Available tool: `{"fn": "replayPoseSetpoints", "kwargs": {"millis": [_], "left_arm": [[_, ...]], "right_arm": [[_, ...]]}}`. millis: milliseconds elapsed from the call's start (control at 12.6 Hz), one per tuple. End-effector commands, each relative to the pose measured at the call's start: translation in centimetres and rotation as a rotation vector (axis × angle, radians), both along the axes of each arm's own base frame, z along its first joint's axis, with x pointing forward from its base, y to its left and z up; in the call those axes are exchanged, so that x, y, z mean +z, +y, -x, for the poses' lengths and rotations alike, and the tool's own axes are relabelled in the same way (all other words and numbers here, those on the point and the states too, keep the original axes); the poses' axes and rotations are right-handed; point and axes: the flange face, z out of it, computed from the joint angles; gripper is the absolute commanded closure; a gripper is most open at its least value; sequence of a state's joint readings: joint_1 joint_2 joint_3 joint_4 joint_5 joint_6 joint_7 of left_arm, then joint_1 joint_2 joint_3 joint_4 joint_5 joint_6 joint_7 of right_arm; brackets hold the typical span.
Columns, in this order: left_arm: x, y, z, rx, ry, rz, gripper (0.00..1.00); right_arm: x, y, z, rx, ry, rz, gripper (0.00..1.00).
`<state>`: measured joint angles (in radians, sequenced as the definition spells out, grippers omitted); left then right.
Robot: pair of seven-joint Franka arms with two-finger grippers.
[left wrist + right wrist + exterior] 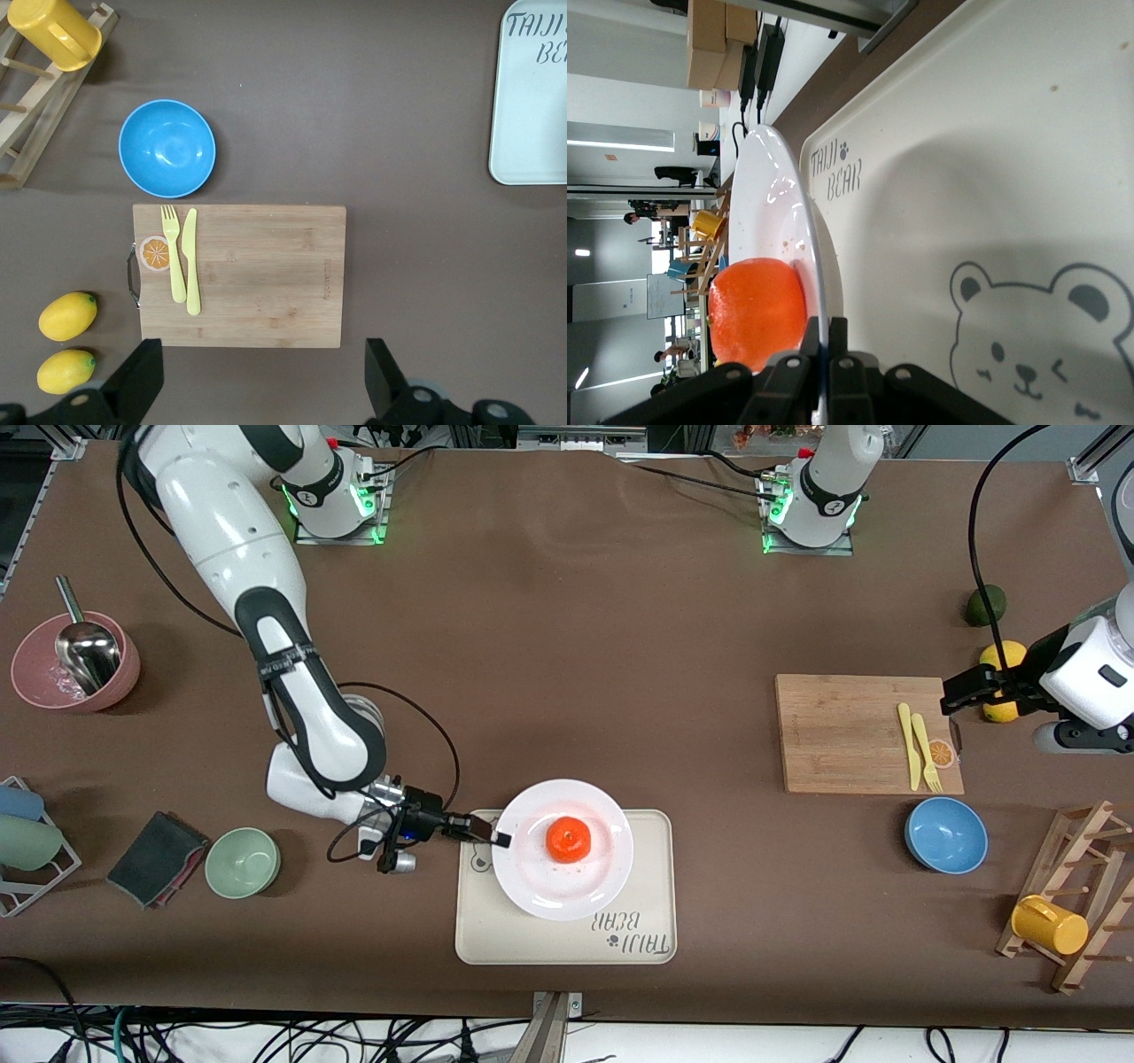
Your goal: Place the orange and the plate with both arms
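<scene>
My right gripper is lowering the white plate over the clear cream tray [566, 937] with the orange [568, 840] centered, and should continue until the plate sits on the tray.
The orange [568, 840] sits in the middle of the white plate [532, 872]. The plate is over the cream bear tray [651, 886]. My right gripper [498, 838] is shut on the plate's rim at the edge toward the right arm's end of the table. In the right wrist view the fingers [808, 341] pinch the rim of the plate [780, 204], with the orange [755, 310] beside them and the tray [992, 212] beneath. My left gripper [948, 700] is open and empty, up over the table beside the wooden cutting board [842, 731].
The cutting board [257, 266] carries a yellow fork and knife [920, 746]. A blue bowl [945, 834], a rack with a yellow mug [1050, 926], two lemons [66, 316] and a dark green fruit [985, 605] are near the left arm. A green bowl [243, 862], a dark cloth [155, 858] and a pink bowl [75, 662] are near the right arm.
</scene>
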<state>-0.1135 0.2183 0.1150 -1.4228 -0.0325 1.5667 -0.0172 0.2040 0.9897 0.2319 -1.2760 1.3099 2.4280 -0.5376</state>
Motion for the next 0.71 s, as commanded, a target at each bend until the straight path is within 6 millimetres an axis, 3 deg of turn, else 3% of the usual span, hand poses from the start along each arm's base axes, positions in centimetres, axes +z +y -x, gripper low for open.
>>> {"fn": "replayPoseSetpoints", "kwargs": {"millis": [0, 79, 317, 397, 476, 635], "left_arm": [[0.5, 0.2, 0.2, -0.015, -0.010, 0.015, 0.00], [0.5, 0.2, 0.2, -0.015, -0.010, 0.015, 0.00], [0.4, 0.2, 0.1, -0.016, -0.009, 0.016, 0.00], [0.4, 0.2, 0.1, -0.015, -0.009, 0.016, 0.00], [0.4, 0.2, 0.1, -0.016, -0.009, 0.016, 0.00], [0.4, 0.2, 0.1, -0.016, -0.009, 0.016, 0.00]], "right_arm": [[-3.1, 1.1, -1.4, -0.041, -0.005, 0.014, 1.00], [-4.4, 0.9, -1.8, -0.062, -0.009, 0.020, 1.00], [-5.1, 2.0, -1.6, -0.088, -0.009, 0.036, 1.00], [-5.1, 2.0, -1.6, -0.086, -0.010, 0.038, 0.77], [-4.8, 2.1, -1.5, -0.082, -0.013, 0.037, 0.01], [-2.1, 2.8, -2.0, -0.069, -0.051, 0.033, 0.00]]}}
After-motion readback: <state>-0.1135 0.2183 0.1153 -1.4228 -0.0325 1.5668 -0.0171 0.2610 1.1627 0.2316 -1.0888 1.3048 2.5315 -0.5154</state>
